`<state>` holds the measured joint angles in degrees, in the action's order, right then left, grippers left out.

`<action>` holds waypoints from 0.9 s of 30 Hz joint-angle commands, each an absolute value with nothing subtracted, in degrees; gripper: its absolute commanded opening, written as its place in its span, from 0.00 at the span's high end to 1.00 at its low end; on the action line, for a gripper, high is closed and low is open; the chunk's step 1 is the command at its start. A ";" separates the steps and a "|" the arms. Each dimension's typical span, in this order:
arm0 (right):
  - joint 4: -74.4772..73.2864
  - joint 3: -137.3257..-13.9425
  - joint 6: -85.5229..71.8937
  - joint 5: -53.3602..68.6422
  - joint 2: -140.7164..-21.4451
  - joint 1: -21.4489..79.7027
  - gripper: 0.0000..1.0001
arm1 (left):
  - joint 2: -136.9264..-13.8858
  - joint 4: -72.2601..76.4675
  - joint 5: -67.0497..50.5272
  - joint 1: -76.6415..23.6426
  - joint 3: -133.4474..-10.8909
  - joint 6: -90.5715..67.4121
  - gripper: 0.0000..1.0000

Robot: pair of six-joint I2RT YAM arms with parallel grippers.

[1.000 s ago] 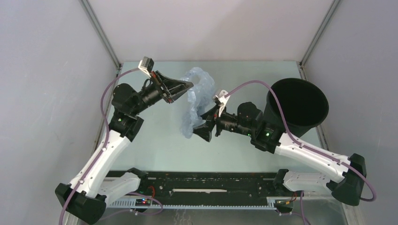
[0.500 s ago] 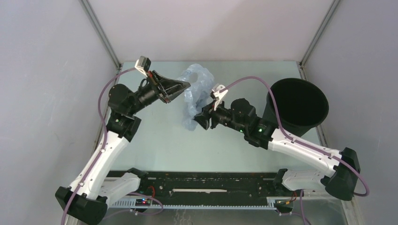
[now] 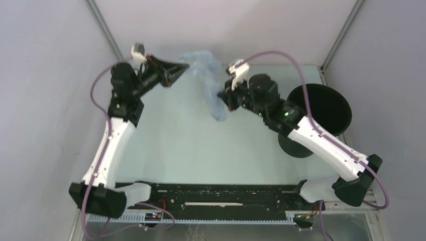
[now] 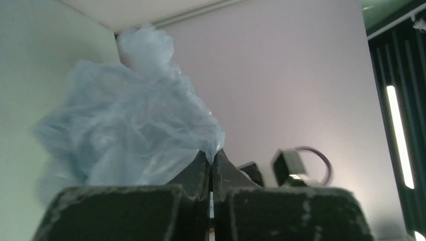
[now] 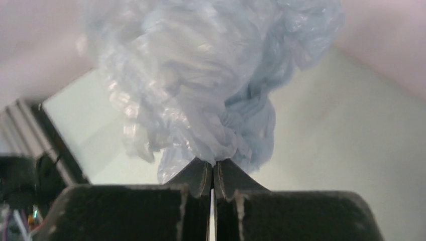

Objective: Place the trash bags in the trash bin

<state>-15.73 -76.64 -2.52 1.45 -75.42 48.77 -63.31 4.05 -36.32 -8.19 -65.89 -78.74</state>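
Observation:
My right gripper's fingers are holding the trash bag bunched [image 3: 215, 104], so I should put it down near the black base rail [image 3: 213, 158] before my right gripper takes a new hold.
The pale blue-grey trash bag [image 3: 207, 80] hangs bunched in the air between my two arms, above the back of the table. My left gripper [image 3: 182, 69] is shut on its upper left corner; in the left wrist view the film [image 4: 130, 130] billows up from the pinched tips of that left gripper [image 4: 213, 154]. My right gripper [image 3: 221, 95] is shut on the bag's lower right part, and the crumpled plastic [image 5: 201, 85] spills from the tips of that right gripper [image 5: 213, 164]. The black trash bin [image 3: 329, 108] stands at the right, partly hidden behind my right arm.
Grey enclosure walls and metal corner posts [image 3: 103, 27] stand close behind both grippers. The right forearm [image 3: 321, 145] crosses in front of the bin. The black base rail [image 3: 216, 196] runs along the near edge.
My right gripper has shut on the bag. My right arm has risen and both arms have moved toward the back wall, carrying the bag, already in the air, with them.

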 commanded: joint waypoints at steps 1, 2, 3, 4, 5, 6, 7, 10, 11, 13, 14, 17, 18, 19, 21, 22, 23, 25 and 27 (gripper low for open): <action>-26.99 -95.57 8.66 -13.03 -74.96 53.72 1.00 | -68.14 -17.47 -29.34 -12.33 -99.62 -52.47 1.00; -26.08 -95.19 10.89 -16.31 -73.78 55.87 1.00 | -68.70 -24.33 -26.73 -13.56 -105.08 -46.93 1.00; -24.93 -93.27 12.15 -18.69 -72.81 57.22 1.00 | -68.16 -27.04 -26.02 -13.92 -105.64 -44.65 1.00; -24.12 -90.43 12.47 -20.30 -72.14 57.75 1.00 | -66.22 -27.08 -25.72 -13.92 -101.16 -44.49 1.00; -23.57 -86.55 12.06 -21.60 -71.84 57.43 1.00 | -63.59 -25.75 -24.75 -13.89 -93.96 -44.93 1.00; -23.11 -81.38 11.43 -22.26 -71.96 56.80 1.00 | -60.04 -23.83 -23.60 -13.89 -85.40 -45.42 1.00; -23.98 -76.91 10.15 -21.19 -72.80 56.28 1.00 | -56.29 -21.23 -22.12 -13.94 -75.23 -45.73 1.00; -31.68 -68.36 3.85 -15.35 -78.22 57.98 1.00 | -46.26 -21.12 -14.16 -12.16 -45.78 -48.64 1.00; -33.35 -66.40 1.15 -13.52 -80.15 59.28 1.00 | -43.42 -21.55 -14.46 -10.62 -39.71 -49.32 1.00; -36.99 -64.61 -1.59 -11.81 -84.15 61.96 1.00 | -36.96 -22.59 -14.83 -9.36 -31.64 -49.91 1.00; -38.29 -64.44 -2.62 -12.77 -85.51 63.39 1.00 | -34.00 -22.50 -15.33 -9.32 -29.33 -50.68 1.00; -38.79 -64.48 -4.49 -10.45 -85.59 64.57 0.89 | -28.88 -17.06 -17.44 -9.32 -25.50 -52.79 1.00; -38.62 -64.55 -5.10 -8.70 -84.65 64.40 0.77 | -28.67 -16.11 -17.91 -9.37 -25.07 -52.49 1.00; -38.49 -64.58 -5.71 -6.53 -83.60 64.18 0.63 | -28.93 -15.71 -18.62 -9.39 -24.94 -52.10 1.00; -39.29 -65.02 -8.08 -3.24 -80.28 63.78 0.50 | -29.74 -15.88 -20.39 -9.35 -25.09 -50.76 1.00; -40.40 -65.61 -9.94 -1.56 -78.64 63.49 0.46 | -29.82 -16.21 -20.95 -9.39 -24.98 -50.45 1.00; -41.17 -66.02 -11.61 0.50 -76.65 63.05 0.43 | -29.42 -16.52 -21.19 -9.40 -24.81 -50.42 1.00; -41.60 -66.29 -15.75 4.12 -72.13 62.21 0.32 | -27.71 -16.68 -20.92 -9.40 -24.19 -50.41 1.00; -41.24 -66.28 -20.85 5.06 -67.85 60.81 0.26 | -25.73 -16.72 -20.30 -9.40 -23.37 -51.10 1.00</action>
<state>-40.42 -64.01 -9.93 -1.02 -76.18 62.85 -28.69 -18.92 -19.68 -9.61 -23.24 -51.42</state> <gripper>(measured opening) 0.694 0.008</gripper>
